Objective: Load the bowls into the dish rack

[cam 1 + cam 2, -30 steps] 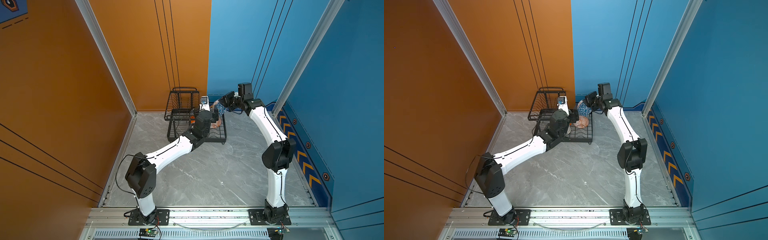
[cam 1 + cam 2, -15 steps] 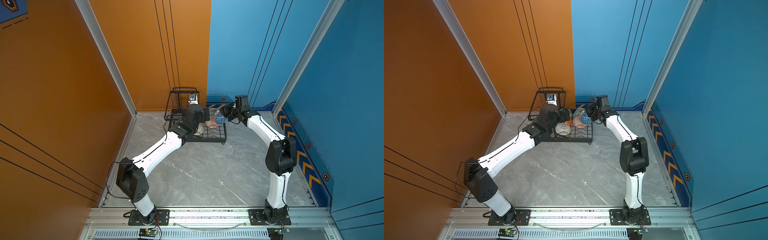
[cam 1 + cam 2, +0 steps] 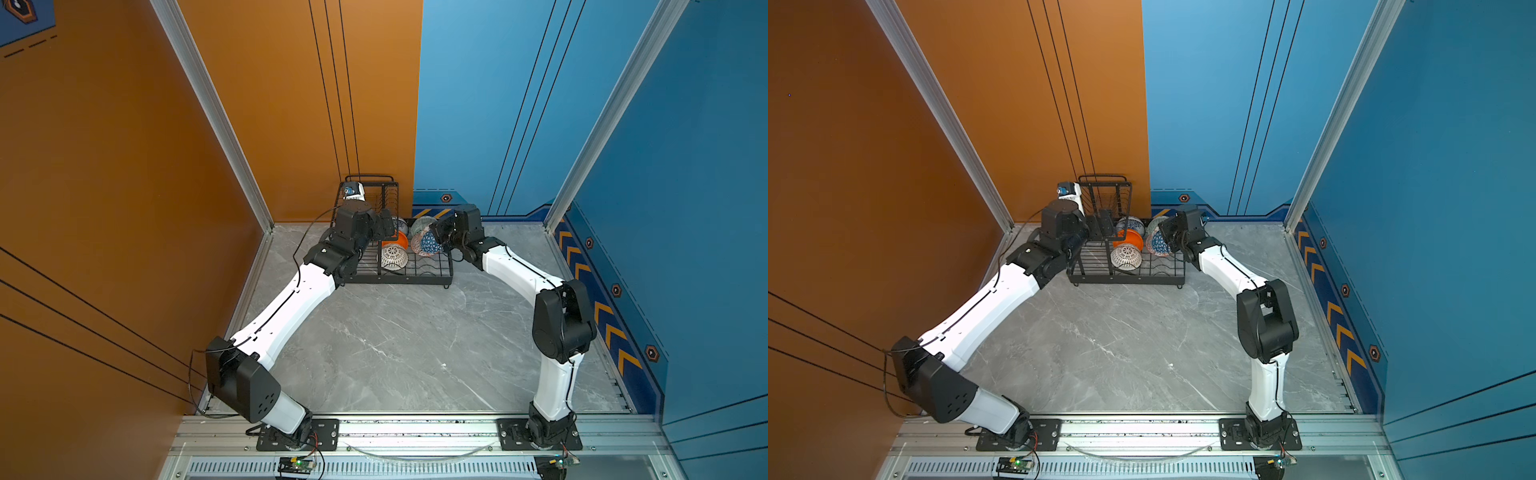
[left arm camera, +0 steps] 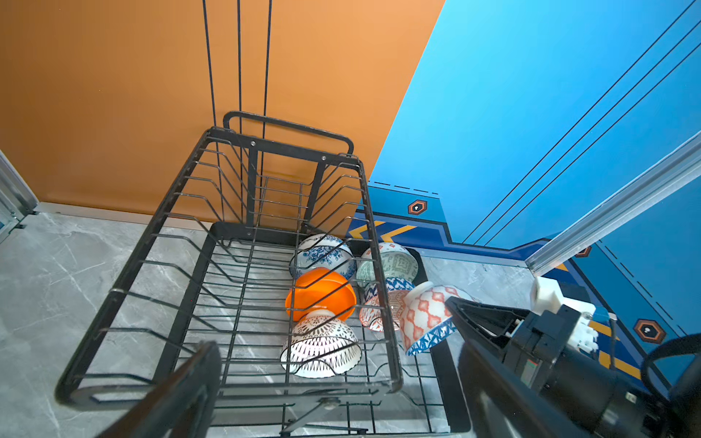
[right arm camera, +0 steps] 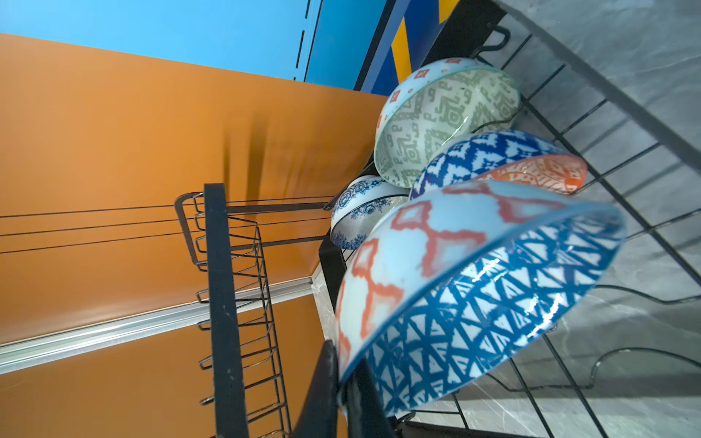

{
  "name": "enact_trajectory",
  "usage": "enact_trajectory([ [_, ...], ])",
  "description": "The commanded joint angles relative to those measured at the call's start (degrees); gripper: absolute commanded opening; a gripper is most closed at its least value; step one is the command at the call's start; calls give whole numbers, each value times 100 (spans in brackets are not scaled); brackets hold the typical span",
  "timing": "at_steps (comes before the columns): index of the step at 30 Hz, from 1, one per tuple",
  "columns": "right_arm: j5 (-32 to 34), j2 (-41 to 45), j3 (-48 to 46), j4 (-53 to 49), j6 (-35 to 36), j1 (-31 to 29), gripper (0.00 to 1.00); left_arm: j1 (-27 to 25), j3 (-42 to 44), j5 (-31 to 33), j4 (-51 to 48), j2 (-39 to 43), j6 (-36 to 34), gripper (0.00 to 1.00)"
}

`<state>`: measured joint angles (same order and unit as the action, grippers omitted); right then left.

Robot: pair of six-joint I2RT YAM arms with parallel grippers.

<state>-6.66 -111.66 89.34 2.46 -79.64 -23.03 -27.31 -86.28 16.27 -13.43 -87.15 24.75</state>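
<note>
The blue-white triangle bowl is hanging over the orange-white geometric bowl, so my right gripper needs to move back and lower it into the free wires at the tray's front.
The black wire dish rack stands at the back wall. In its lower tray lean a white lattice bowl, an orange bowl, a blue floral bowl, a pale green bowl and an orange-white geometric bowl. My right gripper is shut on the rim of the blue-white triangle bowl, held tilted over the tray's right side; whether it touches the wires I cannot tell. My left gripper is open and empty beside the raised basket.
The orange wall and the blue wall meet just behind the rack. An aluminium post runs down the left corner. Grey marble floor lies in front of the rack, between the two arm bases.
The left arm has swung from over the lower tray to the raised basket side, still open. The right gripper has come down with the triangle bowl from above the rack's back to the lower tray.
</note>
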Motion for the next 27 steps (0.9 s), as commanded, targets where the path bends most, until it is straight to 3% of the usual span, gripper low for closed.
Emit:
enact_trajectory([
  [1,531,310,-225,838,-130,-78,0,86,126,-313,-128,233,180,98],
  [10,963,252,-834,1503,-309,-250,0,217,211,-484,-294,393,170,98],
  [27,1428,-382,-963,2221,-650,-628,0,410,170,-810,-547,437,-4,98],
])
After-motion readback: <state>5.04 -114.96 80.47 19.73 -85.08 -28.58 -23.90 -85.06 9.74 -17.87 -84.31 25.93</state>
